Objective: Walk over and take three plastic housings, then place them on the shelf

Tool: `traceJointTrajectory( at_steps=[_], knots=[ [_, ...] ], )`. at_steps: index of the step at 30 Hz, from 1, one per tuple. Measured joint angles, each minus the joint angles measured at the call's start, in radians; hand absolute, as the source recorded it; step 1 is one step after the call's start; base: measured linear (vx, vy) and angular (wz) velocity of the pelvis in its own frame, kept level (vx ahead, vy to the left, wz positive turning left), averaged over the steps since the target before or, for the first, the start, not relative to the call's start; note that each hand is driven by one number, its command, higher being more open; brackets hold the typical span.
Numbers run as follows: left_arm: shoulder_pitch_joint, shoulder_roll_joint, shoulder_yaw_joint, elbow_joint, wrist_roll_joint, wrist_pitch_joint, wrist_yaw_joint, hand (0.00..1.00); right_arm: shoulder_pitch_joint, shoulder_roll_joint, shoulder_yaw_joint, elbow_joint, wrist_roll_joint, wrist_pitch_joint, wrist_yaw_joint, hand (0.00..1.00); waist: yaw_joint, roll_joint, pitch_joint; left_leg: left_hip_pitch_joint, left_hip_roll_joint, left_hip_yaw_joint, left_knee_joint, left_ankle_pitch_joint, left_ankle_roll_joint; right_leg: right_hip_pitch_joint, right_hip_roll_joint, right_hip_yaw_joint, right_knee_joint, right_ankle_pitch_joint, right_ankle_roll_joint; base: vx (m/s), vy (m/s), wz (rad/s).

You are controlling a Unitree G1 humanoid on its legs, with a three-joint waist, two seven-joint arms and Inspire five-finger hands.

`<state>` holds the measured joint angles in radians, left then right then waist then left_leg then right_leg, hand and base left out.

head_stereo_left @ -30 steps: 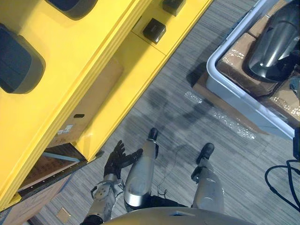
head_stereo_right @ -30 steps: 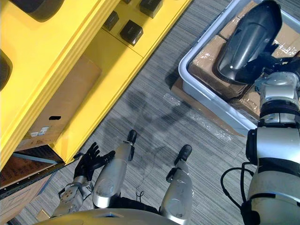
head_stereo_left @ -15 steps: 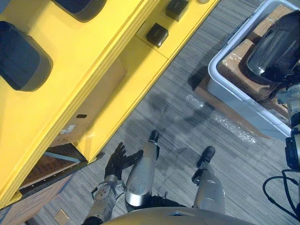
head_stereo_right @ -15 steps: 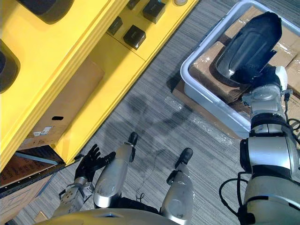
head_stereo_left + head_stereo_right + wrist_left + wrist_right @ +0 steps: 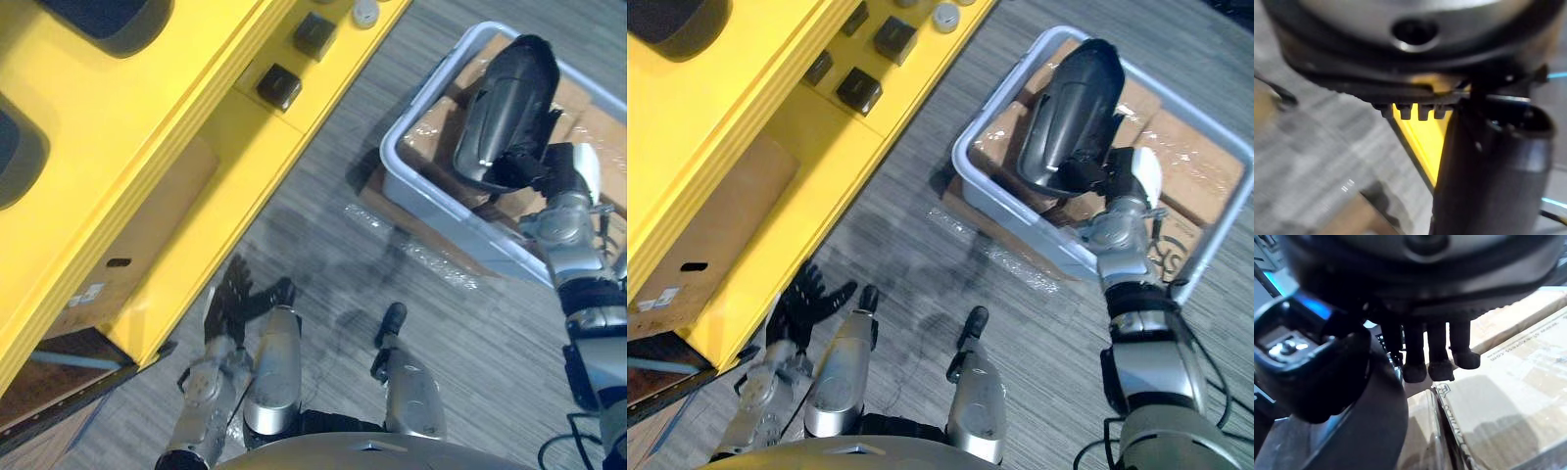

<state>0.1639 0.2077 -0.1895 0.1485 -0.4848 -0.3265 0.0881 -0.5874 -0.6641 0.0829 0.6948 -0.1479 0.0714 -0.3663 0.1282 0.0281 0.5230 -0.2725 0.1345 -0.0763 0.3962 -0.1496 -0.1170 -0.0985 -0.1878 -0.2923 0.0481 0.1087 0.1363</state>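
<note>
I expect the glossy plastic housing [image 5: 505, 117] to settle steadily, hollow side up, when I lower it, as the dark housings on the yellow shelf [image 5: 122, 27] lie flat, rims up.
A dark, glossy plastic housing [image 5: 1068, 108] stands tilted over the grey bin [image 5: 1009, 220], and it shows again as the housing [image 5: 505, 103] in the left eye view. My right hand [image 5: 1087, 178] is shut on its lower end; its curled fingers [image 5: 1427, 357] lie against the housing's dark curve [image 5: 1366, 431]. Down at my side near the shelf's foot, my left hand [image 5: 225, 299] hangs open and empty with straight fingers [image 5: 1415, 112]. The yellow shelf [image 5: 147, 147] bears two more dark housings [image 5: 108, 20] along its top.
Taped cardboard boxes [image 5: 1185, 162] fill the bin under the housing. Small black boxes [image 5: 279, 86] and a white round part [image 5: 364, 12] sit on the shelf's lower ledge. A brown carton [image 5: 127, 245] lies under the shelf. Grey carpet [image 5: 323, 245] runs between shelf and bin.
The whole view has swung toward the bin, bringing my right arm further in. My right hand's fingers have curled shut on the housing's lower end. The left hand stays open.
</note>
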Motion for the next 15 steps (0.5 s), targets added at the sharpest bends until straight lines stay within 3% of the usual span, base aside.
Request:
traceJointTrajectory(
  at_steps=[3, 7, 12, 15],
  knots=[
    [-0.111, 0.024, -0.003, -0.050, 0.026, 0.042, 0.000, 1.00, 0.032, 0.031, -0.001, -0.049, -0.046, 0.001, -0.040, 0.00, -0.020, -0.019, -0.007, 0.020, 0.005, 0.025, -0.007, -0.001, 0.000, 0.005, 0.000, 0.026, 0.000, -0.001, -0.001, -0.01, 0.012, -0.18],
    [-0.287, 0.075, -0.029, -0.013, -0.044, 0.197, -0.009, 1.00, 0.033, 0.055, -0.002, -0.073, -0.085, 0.002, -0.070, 0.00, -0.028, -0.035, -0.016, 0.037, 0.020, 0.059, -0.016, -0.001, -0.004, 0.003, 0.014, 0.057, -0.019, 0.012, -0.011, -0.02, 0.003, -0.25],
    [-0.494, 0.096, -0.075, 0.148, -0.169, 0.342, -0.039, 1.00, 0.014, 0.093, 0.000, -0.090, -0.124, -0.002, -0.086, 0.00, -0.054, -0.060, -0.030, 0.036, 0.034, 0.083, -0.016, 0.000, -0.007, -0.018, 0.024, 0.083, -0.021, 0.023, -0.015, 0.02, -0.003, -0.18],
    [-0.636, 0.113, -0.093, 0.294, -0.280, 0.456, -0.113, 1.00, -0.033, 0.101, 0.020, -0.090, -0.164, -0.009, -0.086, 0.00, -0.075, -0.064, -0.032, 0.036, 0.035, 0.105, -0.016, 0.000, -0.007, -0.033, 0.024, 0.108, -0.021, 0.035, -0.017, 0.00, 0.028, -0.20]
  ],
)
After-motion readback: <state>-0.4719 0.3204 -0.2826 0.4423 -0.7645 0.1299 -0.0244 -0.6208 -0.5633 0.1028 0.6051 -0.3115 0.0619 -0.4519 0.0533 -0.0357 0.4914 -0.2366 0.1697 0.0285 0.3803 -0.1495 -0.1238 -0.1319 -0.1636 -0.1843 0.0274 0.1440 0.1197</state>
